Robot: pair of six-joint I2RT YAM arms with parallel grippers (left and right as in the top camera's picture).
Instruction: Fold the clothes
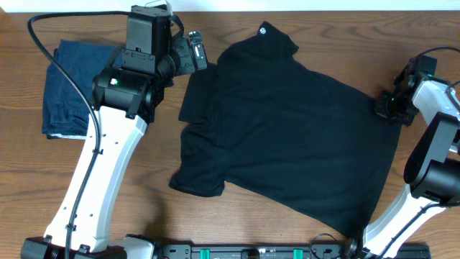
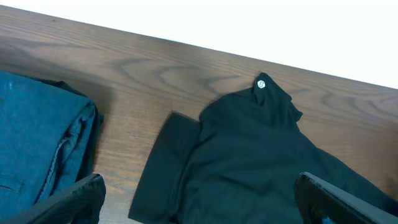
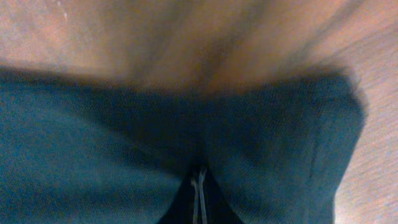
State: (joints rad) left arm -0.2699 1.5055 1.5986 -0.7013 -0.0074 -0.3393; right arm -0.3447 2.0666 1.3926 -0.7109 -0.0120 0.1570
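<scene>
My right gripper is pinching the black T-shirt's hem corner (image 1: 396, 128), and there is clear wood (image 1: 394, 72) beyond it. I should keep pulling outwards until the T-shirt's hem lies straight, then let go.
The clothes are a black T-shirt (image 1: 287, 129) lying spread out across the middle of the wooden table, with a round white logo on the sleeve (image 1: 264, 30) at its far edge. In the left wrist view the T-shirt (image 2: 249, 155) and its logo (image 2: 261, 84) lie ahead of my left gripper (image 2: 199, 194). That left gripper (image 1: 195, 52) hovers open near the shirt's far left sleeve with nothing between its fingers. My right gripper (image 1: 383, 108) is at the shirt's right edge. In the right wrist view it (image 3: 199, 180) is shut, pinching the fabric (image 3: 93, 143).
A folded dark blue denim-like garment (image 1: 68, 97) lies at the table's left, behind the left arm, and shows again (image 2: 37, 143) in the left wrist view. A black rail (image 1: 230, 216) runs along the near edge. The table's far edge (image 1: 338, 11) runs just beyond the sleeve with the logo.
</scene>
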